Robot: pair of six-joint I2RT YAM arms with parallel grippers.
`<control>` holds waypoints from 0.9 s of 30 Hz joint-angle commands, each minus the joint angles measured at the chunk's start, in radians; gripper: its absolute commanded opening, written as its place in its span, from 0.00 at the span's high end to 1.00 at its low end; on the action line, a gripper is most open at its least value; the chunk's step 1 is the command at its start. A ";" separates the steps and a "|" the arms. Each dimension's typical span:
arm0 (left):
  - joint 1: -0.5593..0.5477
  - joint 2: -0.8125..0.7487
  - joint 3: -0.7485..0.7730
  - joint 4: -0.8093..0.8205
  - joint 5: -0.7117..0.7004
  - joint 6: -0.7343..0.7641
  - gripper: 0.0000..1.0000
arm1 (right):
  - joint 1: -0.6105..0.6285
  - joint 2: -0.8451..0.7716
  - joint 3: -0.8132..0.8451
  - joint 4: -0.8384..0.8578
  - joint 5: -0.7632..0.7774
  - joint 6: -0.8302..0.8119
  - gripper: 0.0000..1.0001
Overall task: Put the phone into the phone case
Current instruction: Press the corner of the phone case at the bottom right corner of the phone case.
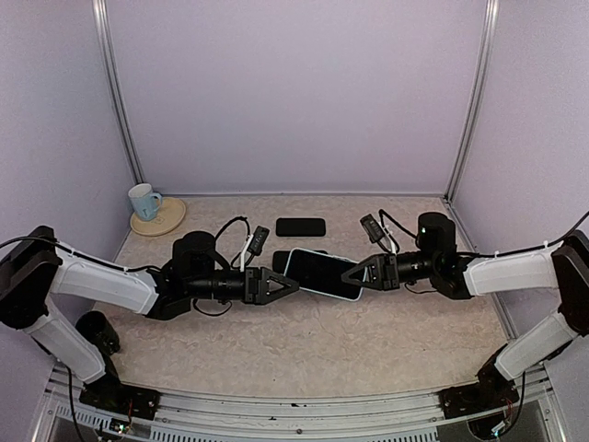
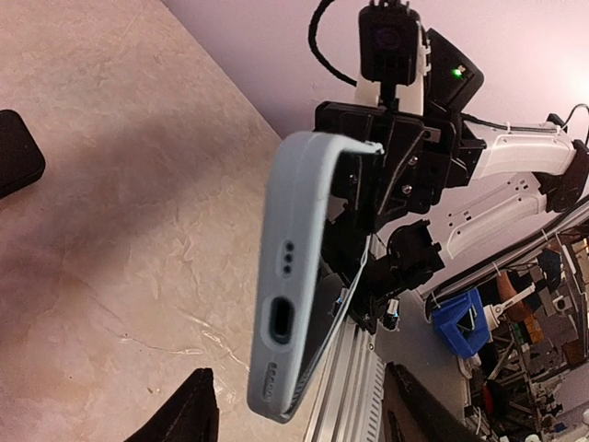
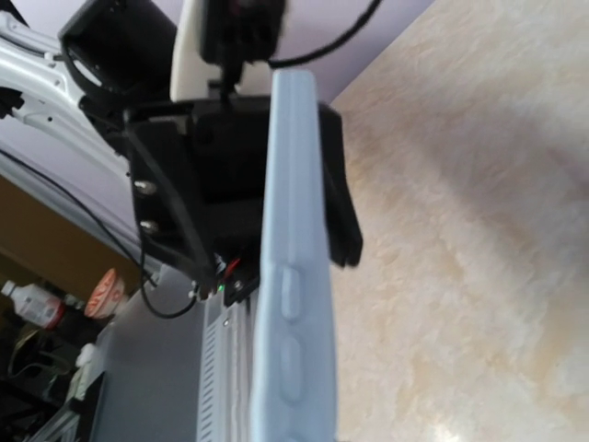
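My left gripper needs to move back, because the phone case's port end is at a slant across its open fingers. It should then line up with that end before it closes.
A light blue phone case with a dark phone in it hangs in the air between my two grippers, over the middle of the table. My right gripper is shut on its right end. The left wrist view shows that grip at the case's far end. My left gripper is open. Its fingers stand wide on either side of the case's port end without touching it. Both long edges of the case are in place around the phone. The right wrist view shows the case edge-on; my own fingers are hidden there.
A black slab, phone or case, lies flat on the table behind the held case and shows at the edge of the left wrist view. A dark shape lies partly hidden under the held case. A mug stands on a coaster at the back left.
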 commanded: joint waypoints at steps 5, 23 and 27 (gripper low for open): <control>-0.006 0.030 0.025 0.081 -0.024 -0.030 0.72 | 0.009 -0.063 0.027 -0.004 0.045 -0.057 1.00; 0.032 0.014 -0.016 0.160 -0.013 -0.064 0.95 | 0.014 -0.067 -0.006 0.032 0.032 -0.052 1.00; 0.032 0.006 -0.039 0.212 0.014 -0.057 1.00 | 0.013 -0.059 -0.010 0.058 0.010 -0.030 1.00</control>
